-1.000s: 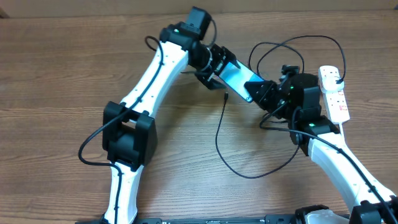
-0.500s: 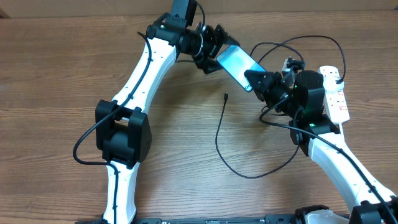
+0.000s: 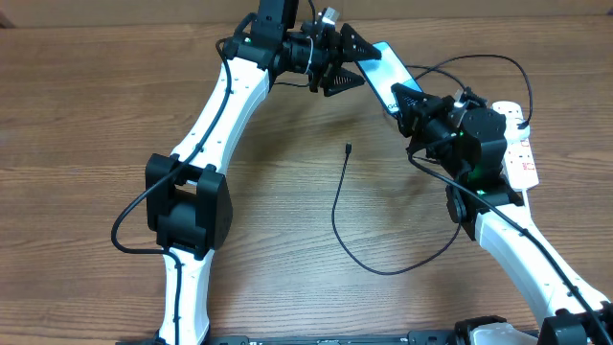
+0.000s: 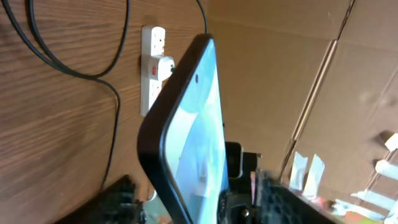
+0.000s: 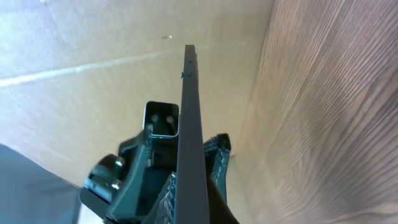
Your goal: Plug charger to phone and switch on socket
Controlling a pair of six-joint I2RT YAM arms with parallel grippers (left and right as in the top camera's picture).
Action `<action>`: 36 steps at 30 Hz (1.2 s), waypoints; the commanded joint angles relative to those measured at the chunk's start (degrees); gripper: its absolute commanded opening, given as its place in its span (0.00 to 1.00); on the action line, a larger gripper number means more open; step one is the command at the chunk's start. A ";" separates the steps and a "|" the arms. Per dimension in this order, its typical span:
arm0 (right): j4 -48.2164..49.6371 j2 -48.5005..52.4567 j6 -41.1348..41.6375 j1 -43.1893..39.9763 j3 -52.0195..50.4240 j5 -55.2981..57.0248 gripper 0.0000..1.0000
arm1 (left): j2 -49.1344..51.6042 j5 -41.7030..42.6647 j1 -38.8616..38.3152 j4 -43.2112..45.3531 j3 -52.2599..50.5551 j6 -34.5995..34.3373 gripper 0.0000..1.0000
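The robot's right gripper covers the phone's lower end (image 3: 395,97), so the left gripper should take the phone's upper end before the right gripper backs off to fetch the connector tip (image 3: 348,149).
The phone (image 3: 385,72), with a light-blue screen and a dark frame, is lifted off the table and tilted. My right gripper (image 3: 410,101) is shut on its lower end. The right wrist view shows the phone edge-on (image 5: 189,124) between the fingers (image 5: 193,186). My left gripper (image 3: 347,65) is open, its fingers spread on either side of the phone's upper end (image 4: 199,137). The black charger cable (image 3: 335,216) lies loose on the table. Its connector tip (image 3: 347,149) lies free below the phone. The white socket strip (image 3: 522,158) lies at the right, partly hidden by my right arm.
A cardboard wall (image 4: 280,62) stands along the far edge of the wooden table (image 3: 96,144). Black cable loops (image 3: 460,67) curl by the strip behind my right arm. The left wrist view shows the strip (image 4: 152,68) and cable (image 4: 74,68) beyond the phone.
Both grippers have moved with the phone toward the table's far edge, and the phone has risen and tilted. My left gripper's fingers have closed slightly toward the phone. The cable has not moved.
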 commanded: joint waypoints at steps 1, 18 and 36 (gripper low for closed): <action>1.75 -0.48 4.24 1.05 1.40 1.25 0.04 | -0.20 0.48 -0.02 0.52 1.16 1.31 0.55; 1.86 -0.46 8.74 5.92 1.40 8.52 0.04 | -0.20 0.52 -0.02 0.50 1.16 1.36 0.36; 1.68 -0.46 8.72 5.92 1.40 8.48 0.04 | -0.20 -1.25 -0.02 0.50 1.16 -0.61 0.04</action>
